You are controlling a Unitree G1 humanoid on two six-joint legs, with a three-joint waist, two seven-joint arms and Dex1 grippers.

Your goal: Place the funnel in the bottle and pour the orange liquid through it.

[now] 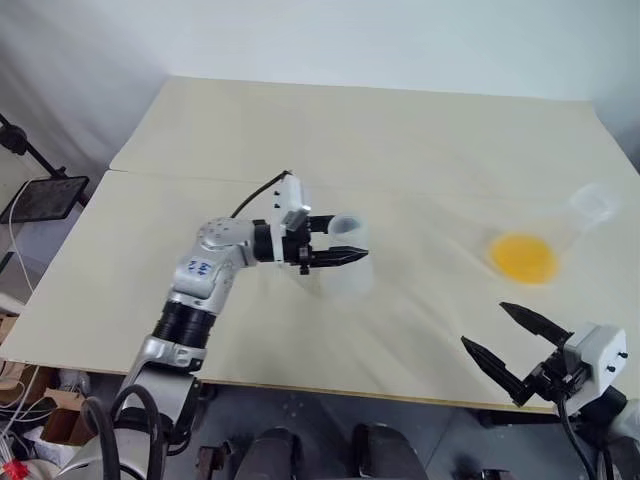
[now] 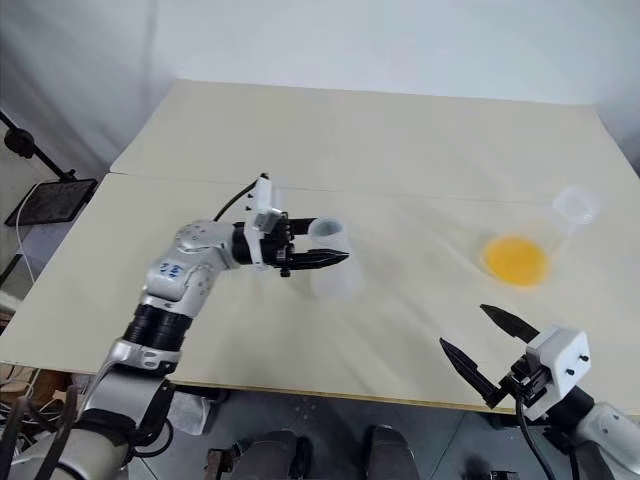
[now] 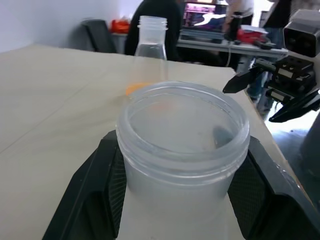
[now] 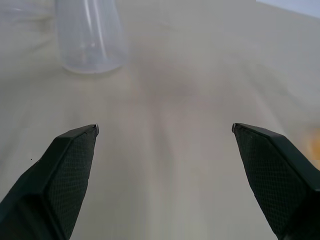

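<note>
The bottle [image 1: 347, 272] is upright and the table toward the orange liquid is clear, so my left gripper should keep going that way and let go at the table's middle [image 1: 382, 260].
The bottle [image 1: 345, 268], a small frosted cone-shaped flask, is held upright just above the middle of the table. My left gripper [image 1: 345, 238] is shut on the bottle's neck, one black finger [image 3: 95, 190] on each side of its round rim [image 3: 182, 107]. The orange liquid [image 1: 523, 257] pools in the larger clear flask [image 1: 570, 225] toward the right. My right gripper [image 1: 484, 324] hangs open and empty near the table's front right edge, short of that flask. The funnel is too faint to make out.
The tan table [image 1: 350, 130] has a seam running across its left part. A black stand with a dark panel [image 1: 45, 197] is off the table's left side. Beyond the table's right end are a person in dark clothing [image 3: 157, 10], desks and a monitor [image 3: 202, 12].
</note>
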